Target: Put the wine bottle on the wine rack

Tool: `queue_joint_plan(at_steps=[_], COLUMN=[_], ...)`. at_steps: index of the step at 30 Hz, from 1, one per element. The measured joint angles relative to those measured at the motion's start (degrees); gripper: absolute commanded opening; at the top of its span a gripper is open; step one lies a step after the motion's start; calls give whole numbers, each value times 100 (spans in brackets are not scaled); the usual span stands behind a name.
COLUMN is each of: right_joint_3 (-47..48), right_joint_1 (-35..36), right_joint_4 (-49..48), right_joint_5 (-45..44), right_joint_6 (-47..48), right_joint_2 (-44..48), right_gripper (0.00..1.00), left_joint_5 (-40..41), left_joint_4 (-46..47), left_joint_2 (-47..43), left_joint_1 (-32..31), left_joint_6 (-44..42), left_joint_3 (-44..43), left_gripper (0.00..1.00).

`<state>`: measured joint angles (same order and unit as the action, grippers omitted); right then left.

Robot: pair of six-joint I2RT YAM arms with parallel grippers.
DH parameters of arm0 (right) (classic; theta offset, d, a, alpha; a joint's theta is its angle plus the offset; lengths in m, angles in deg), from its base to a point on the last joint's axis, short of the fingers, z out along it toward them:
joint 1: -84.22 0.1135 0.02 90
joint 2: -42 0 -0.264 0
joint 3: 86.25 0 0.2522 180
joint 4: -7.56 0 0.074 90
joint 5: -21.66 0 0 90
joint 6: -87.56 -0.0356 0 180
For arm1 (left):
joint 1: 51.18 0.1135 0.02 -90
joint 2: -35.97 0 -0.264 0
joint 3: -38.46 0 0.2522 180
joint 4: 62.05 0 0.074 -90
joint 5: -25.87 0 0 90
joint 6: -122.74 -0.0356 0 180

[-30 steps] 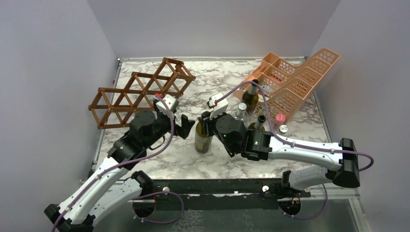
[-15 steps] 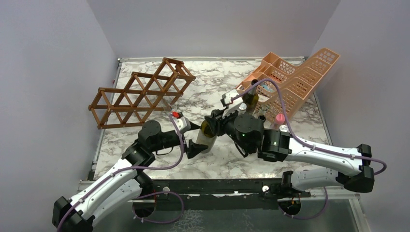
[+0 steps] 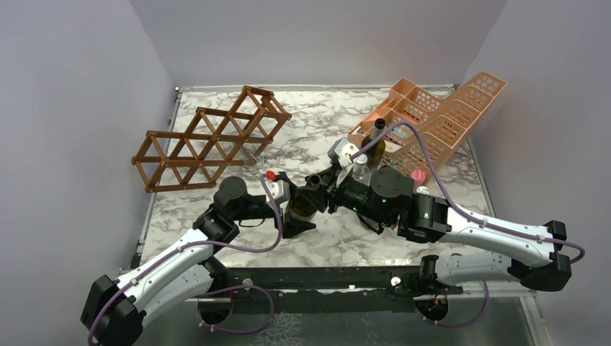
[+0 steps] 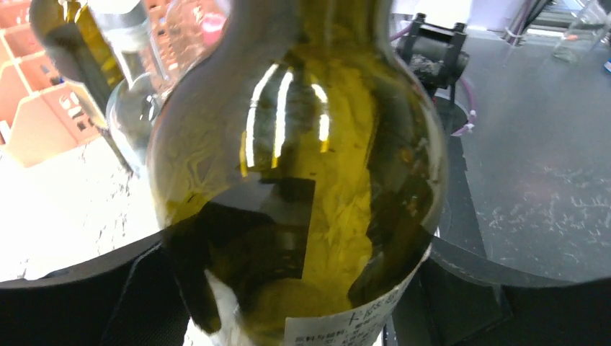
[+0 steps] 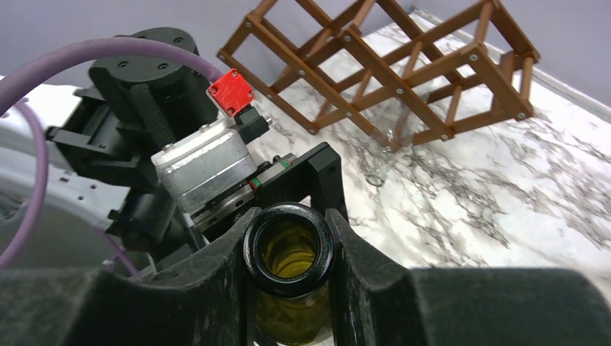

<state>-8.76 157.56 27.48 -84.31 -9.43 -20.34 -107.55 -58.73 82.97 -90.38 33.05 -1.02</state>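
I should tip the bottle level with my left gripper and offer the bottle's neck to my right gripper, because the wine bottle is hanging upright with my right gripper across its neck.
The olive-green wine bottle hangs tilted over the middle of the marble table, neck pointing right. My right gripper is shut on its neck; in the right wrist view the open mouth sits pinched between the black fingers. My left gripper straddles the bottle's body from the left. In the left wrist view the glass fills most of the gap and both fingers flank its sides near the white label. The brown wooden wine rack stands at the back left, apart from both arms.
A peach plastic basket rack leans at the back right. In front of it stand a green bottle and a clear bottle, just behind my right wrist. A pink cap lies beside them.
The right gripper has tipped the bottle from upright and carried it slightly right. The left gripper swung in under it, then narrowed its wide-open fingers onto the bottle's body.
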Motion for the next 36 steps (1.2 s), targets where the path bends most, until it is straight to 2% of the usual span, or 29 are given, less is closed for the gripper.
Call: queue_joint_plan(at_steps=[6, 11, 15, 16, 17, 18, 20, 22, 26, 30, 36], right_joint_3=[0, 0, 0, 0, -2, 0, -2, -4, -7, -7, -7], right_joint_1=[0, 0, 0, 0, 0, 0, 0, 0, 7, 7, 7], right_joint_4=[-61, -61, -52, -52, -48, -39, 20, 109, 208, 262, 691], right_joint_5=[527, 743, 800, 824, 844, 866, 918, 964, 973, 820, 330], right_joint_6=[20, 79, 144, 170, 192, 216, 271, 345, 221, -83, -433], right_joint_2=[195, 297, 299, 299, 299, 299, 302, 310, 435, 767, 1043], right_gripper=[1, 1, 1, 2, 5, 10, 24, 42, 63, 72, 73], left_joint_5=[-273, -286, -260, -249, -240, -227, -227, -223, -55, 382, 970], left_joint_4=[136, 173, 149, 136, 122, 94, -11, -407, -1132, -1602, -2059], left_joint_2=[-435, -673, -686, -695, -699, -704, -704, -660, -402, -282, -238], left_joint_1=[-26, -31, -31, -31, -31, -31, -31, -28, -28, -15, -13], left_joint_6=[-190, -247, -385, -428, -461, -546, -734, -1128, -2238, -3265, -4533], left_joint_3=[72, 109, 111, 111, 111, 111, 96, -50, -476, -664, -710], left_gripper=[81, 67, 60, 49, 14, 0, 0, 0, 0, 0, 0])
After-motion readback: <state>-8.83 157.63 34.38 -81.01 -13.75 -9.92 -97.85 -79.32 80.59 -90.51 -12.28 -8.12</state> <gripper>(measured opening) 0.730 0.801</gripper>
